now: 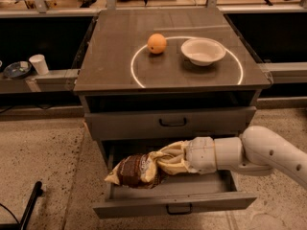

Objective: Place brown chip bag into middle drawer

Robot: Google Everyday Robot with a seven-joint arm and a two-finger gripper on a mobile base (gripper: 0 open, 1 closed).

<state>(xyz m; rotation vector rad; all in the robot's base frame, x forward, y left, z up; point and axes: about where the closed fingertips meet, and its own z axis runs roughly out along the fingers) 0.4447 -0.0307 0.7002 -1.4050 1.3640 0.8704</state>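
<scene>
The brown chip bag's tip point(110, 178) hangs over the drawer's side, so my gripper keeps pulling the bag inward until the bag's tip is clear of the drawer's side.
The brown chip bag point(135, 169) lies nearly flat over the left half of the open middle drawer point(216, 202), its left tip reaching past the drawer's left wall. My gripper point(166, 162) reaches in from the right, low over the grey tray, and is shut on the bag's right end. The white forearm stretches away to the right edge of the camera view. The drawer's black loop handle point(178, 209) faces me at the bottom.
A shut grey drawer front point(172, 122) with a black handle sits just above the open drawer. On the cabinet top are an orange fruit point(157, 43) and a white bowl point(203, 51). A shelf at left holds a white cup point(39, 63).
</scene>
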